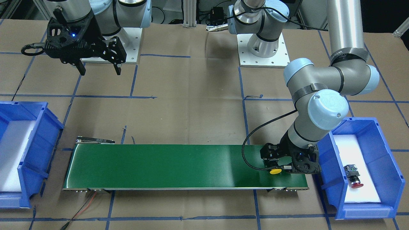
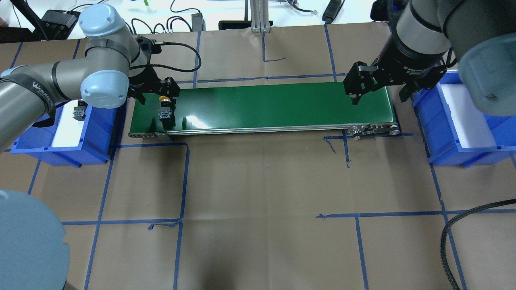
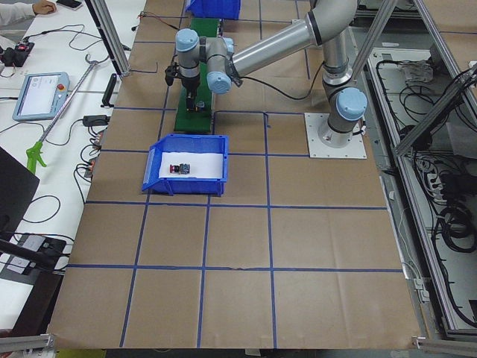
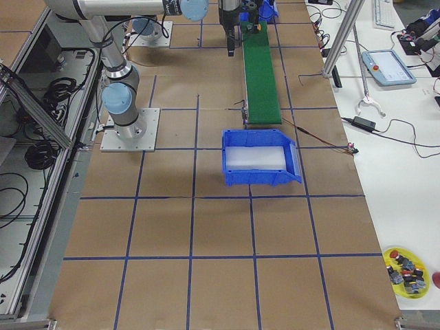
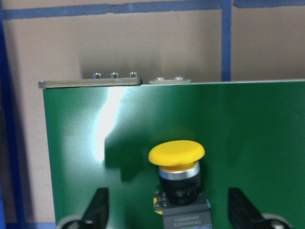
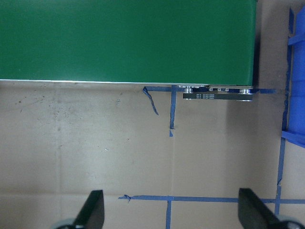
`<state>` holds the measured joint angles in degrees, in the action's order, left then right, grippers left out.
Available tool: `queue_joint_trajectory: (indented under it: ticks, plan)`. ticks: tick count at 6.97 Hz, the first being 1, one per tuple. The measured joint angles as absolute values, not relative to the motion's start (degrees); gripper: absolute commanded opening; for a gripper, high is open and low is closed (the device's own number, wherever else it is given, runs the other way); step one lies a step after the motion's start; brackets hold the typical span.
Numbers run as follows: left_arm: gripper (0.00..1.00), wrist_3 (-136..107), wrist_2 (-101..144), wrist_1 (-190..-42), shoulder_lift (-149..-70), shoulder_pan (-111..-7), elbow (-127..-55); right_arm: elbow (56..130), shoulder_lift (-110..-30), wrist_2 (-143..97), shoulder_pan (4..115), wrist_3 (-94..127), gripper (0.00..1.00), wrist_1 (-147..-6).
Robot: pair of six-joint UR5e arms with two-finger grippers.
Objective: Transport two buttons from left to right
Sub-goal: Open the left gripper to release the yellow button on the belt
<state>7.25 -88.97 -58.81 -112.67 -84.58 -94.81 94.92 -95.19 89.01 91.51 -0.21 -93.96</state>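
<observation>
The yellow-capped button [image 1: 275, 171] has its square block [image 5: 187, 216] lying flat, so it should travel away on the belt, still on its side, when the robot carries the red-capped button over.
The yellow-capped button [image 1: 275, 171] lies on its side on the green conveyor belt [image 1: 179, 166], at the end by my left arm; it also shows in the overhead view [image 2: 165, 109]. My left gripper [image 1: 279, 163] hangs low over it, open. In the left wrist view the button [image 5: 177, 171] lies between the spread fingers [image 5: 97, 210], touching neither. The red-capped button [image 1: 353, 176] lies in the blue bin [image 1: 367, 127] on my left. My right gripper [image 2: 379, 96] is open and empty above the bare table beside the belt's other end.
An empty blue bin with a white liner [image 2: 463, 117] stands beyond the belt's right end. A black cable [image 1: 247, 150] loops from the left wrist over the belt. A yellow dish of spare parts [image 4: 405, 269] sits on the side bench.
</observation>
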Motion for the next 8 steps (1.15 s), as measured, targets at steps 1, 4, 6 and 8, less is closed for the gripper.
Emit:
queue_joint_trajectory:
  ticks: [1, 4, 6, 8]
  plan:
    - [1.0, 7.2, -88.2, -59.2, -111.9, -84.6, -94.2, 94.9, -95.2, 88.9, 91.5, -0.2, 1.0, -94.0]
    - [1.0, 7.5, -87.8, -67.4, -109.5, -83.9, -87.2, 95.0, -95.0, 88.8, 91.5, -0.2, 1.0, -94.1]
    - [1.0, 9.2, -87.9, -73.0, -109.2, -82.0, -82.0, 95.0, -95.2, 88.9, 91.5, 0.0, 1.0, -94.0]
    - [1.0, 16.0, -87.6, -74.5, -109.9, -74.8, -80.4, 95.0, -95.1, 88.9, 91.5, 0.0, 1.0, -94.0]
